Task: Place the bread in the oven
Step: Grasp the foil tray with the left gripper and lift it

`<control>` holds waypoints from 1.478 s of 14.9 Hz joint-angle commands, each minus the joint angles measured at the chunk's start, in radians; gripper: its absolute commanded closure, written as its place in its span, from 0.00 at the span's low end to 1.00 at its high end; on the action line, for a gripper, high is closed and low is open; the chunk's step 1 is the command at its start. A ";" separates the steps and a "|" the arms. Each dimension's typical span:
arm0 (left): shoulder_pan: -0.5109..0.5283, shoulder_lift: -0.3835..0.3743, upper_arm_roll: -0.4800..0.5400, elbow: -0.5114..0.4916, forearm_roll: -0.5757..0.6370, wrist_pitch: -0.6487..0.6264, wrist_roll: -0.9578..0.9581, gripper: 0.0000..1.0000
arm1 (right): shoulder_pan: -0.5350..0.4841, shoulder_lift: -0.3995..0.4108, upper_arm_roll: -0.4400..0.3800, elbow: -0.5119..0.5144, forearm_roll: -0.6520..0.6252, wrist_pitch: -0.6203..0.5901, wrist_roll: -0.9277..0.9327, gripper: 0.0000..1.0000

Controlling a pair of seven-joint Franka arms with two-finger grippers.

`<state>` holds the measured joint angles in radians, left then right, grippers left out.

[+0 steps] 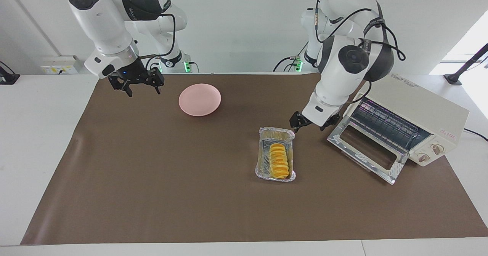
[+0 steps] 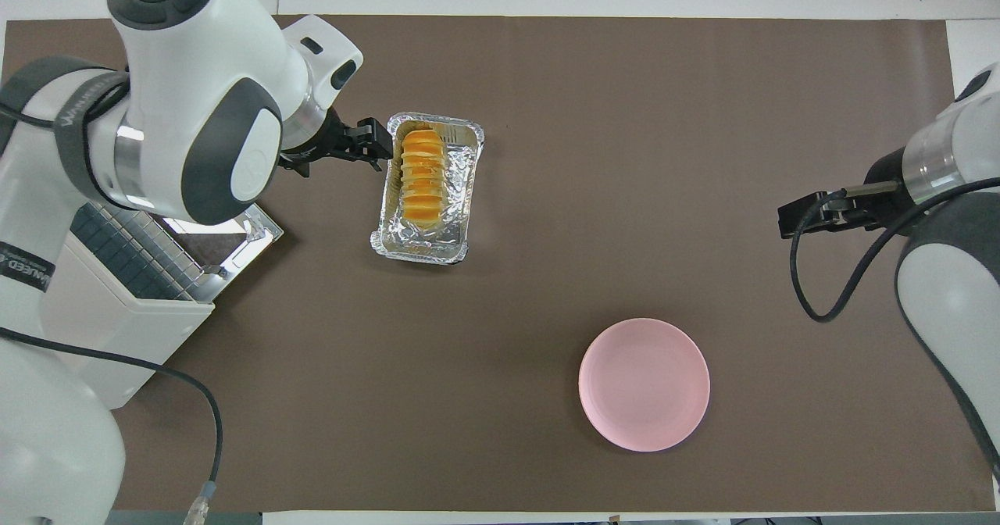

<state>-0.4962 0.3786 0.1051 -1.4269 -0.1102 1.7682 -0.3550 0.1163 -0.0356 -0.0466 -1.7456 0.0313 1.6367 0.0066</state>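
Observation:
I expect the bread (image 2: 423, 178) to move along inside the tray when I carry the tray by its rim, because the bread lies between the foil tray's raised sides (image 2: 469, 189).
The bread (image 1: 279, 160) (image 2: 423, 175), a ridged golden loaf, lies in a crinkled foil tray (image 1: 263, 166) (image 2: 462, 197) mid-mat. The cream oven (image 1: 413, 109) (image 2: 94, 330) stands toward the left arm's end, its glass door (image 1: 365, 151) dropped open and the wire rack showing. My left gripper (image 1: 312, 123) (image 2: 380, 144) hangs open and empty over the mat, between the tray and the oven door, close to the tray's rim. My right gripper (image 1: 136, 85) (image 2: 787, 219) is open and empty, raised over the mat's edge at the right arm's end.
A round pink plate (image 1: 199, 99) (image 2: 644, 384) lies empty on the brown mat (image 1: 152, 180), nearer to the robots than the tray. The left arm's bulk covers part of the oven door in the overhead view.

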 commanded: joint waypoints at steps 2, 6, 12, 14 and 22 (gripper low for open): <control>-0.108 0.028 0.018 -0.036 -0.014 0.128 -0.045 0.00 | -0.044 -0.017 0.013 -0.026 -0.018 0.018 -0.019 0.00; -0.194 0.132 0.019 -0.049 -0.011 0.174 -0.117 0.00 | -0.044 -0.015 0.011 -0.015 -0.018 -0.011 -0.019 0.00; -0.222 0.152 0.018 -0.141 -0.009 0.315 -0.139 0.00 | -0.047 -0.018 0.010 -0.019 -0.018 -0.012 -0.016 0.00; -0.222 0.154 0.018 -0.141 -0.011 0.335 -0.162 0.00 | -0.061 -0.018 0.010 -0.019 -0.018 -0.012 -0.016 0.00; -0.237 0.168 0.016 -0.150 -0.011 0.369 -0.251 0.23 | -0.063 -0.020 0.010 0.001 -0.019 0.034 -0.013 0.00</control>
<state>-0.7170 0.5541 0.1052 -1.5506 -0.1111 2.1067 -0.5705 0.0676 -0.0436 -0.0467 -1.7399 0.0311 1.6616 0.0058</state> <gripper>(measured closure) 0.119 0.000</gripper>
